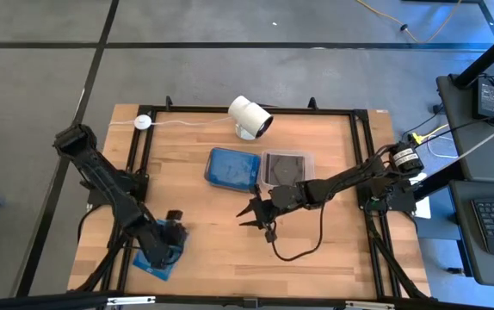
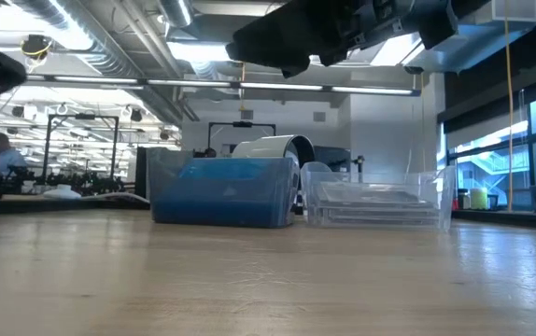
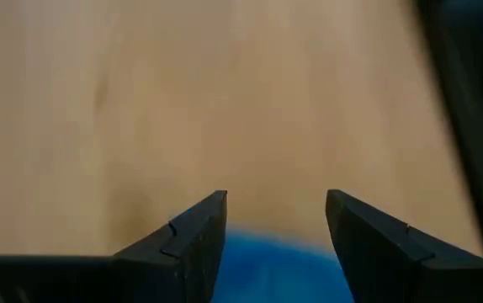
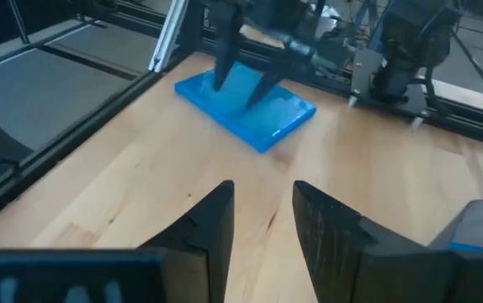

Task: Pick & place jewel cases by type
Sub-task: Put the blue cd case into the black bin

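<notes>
The blue case is lying flat near the corner of the table, a long way from my right gripper. My left gripper should first slide it toward the table's middle (image 1: 212,243).
A translucent blue jewel case (image 1: 148,267) lies flat near the table's near-left corner; in the right wrist view the blue case (image 4: 288,114) looks thick, perhaps a stack. My left gripper (image 1: 163,250) is open right over it, pointing down, and the case's edge (image 3: 275,273) shows between its fingers. My right gripper (image 1: 256,215) is open and empty above the table's middle, near the two tubs. The blue tub (image 1: 232,168) holds blue cases. The clear tub (image 1: 286,168) holds dark ones. My left gripper (image 4: 237,88) comes at the blue case from above with its fingers spread. Its fingertips (image 4: 219,82) hover above the case's top face (image 4: 267,105). They do not touch it. The case lies flat on the table.
A white cylindrical camera (image 1: 251,116) stands at the far edge behind the tubs, its cable running left. A black cable (image 1: 303,250) hangs in a loop from the right arm, above the table. Dark frame rails (image 1: 363,164) border the tabletop. Bare wood lies between the two grippers.
</notes>
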{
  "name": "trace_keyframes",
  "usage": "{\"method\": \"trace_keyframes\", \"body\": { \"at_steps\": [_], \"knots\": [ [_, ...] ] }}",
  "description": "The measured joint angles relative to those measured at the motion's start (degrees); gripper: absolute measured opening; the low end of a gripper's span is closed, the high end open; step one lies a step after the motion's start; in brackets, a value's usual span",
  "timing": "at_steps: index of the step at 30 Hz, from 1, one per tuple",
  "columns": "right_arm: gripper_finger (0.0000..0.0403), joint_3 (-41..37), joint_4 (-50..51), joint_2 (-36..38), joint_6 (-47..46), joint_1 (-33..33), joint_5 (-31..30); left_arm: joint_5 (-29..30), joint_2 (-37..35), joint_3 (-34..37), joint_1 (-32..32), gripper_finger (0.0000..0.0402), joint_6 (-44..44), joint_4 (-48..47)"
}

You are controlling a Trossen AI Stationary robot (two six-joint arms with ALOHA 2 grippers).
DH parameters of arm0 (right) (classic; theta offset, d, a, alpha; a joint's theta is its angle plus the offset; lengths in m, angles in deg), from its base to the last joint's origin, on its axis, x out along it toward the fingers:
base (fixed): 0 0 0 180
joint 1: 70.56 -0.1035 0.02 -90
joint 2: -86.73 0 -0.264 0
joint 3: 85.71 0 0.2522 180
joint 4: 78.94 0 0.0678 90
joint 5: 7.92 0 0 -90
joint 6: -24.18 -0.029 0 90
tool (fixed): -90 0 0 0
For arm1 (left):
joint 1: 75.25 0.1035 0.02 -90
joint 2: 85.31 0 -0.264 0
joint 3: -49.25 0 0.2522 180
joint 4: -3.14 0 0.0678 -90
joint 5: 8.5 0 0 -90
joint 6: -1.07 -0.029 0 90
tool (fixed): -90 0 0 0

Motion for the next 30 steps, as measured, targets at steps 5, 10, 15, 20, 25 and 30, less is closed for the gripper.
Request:
{"method": "trace_keyframes", "body": {
  "at_steps": [5,10,15,20,25,30],
  "knots": [
    [0.0127,0.00,1.15,0.00,-0.24,0.00,0.03,-5.42,1.45,-5.19,-0.25,0.0200,11.43,-15.82],
    [0.0127,0.00,2.08,0.00,-0.30,0.00,0.07,-17.89,3.35,-3.59,-0.15,0.0201,23.09,-16.33],
    [0.0127,0.00,2.05,0.00,-0.37,0.00,0.07,-18.65,7.49,-3.55,-0.43,0.0196,23.45,-15.67],
    [0.0127,0.00,2.31,0.00,-0.41,0.00,0.09,-19.67,12.29,-3.86,0.83,0.0194,20.28,-15.11],
    [0.0127,0.11,2.33,-1.02,0.11,-0.64,0.11,-20.51,13.86,-4.14,3.72,0.0194,15.60,-12.25],
    [0.0127,0.11,1.96,-4.90,2.72,-1.87,0.13,-17.65,14.18,-3.95,7.97,0.0194,8.78,-6.90]
  ]
}}
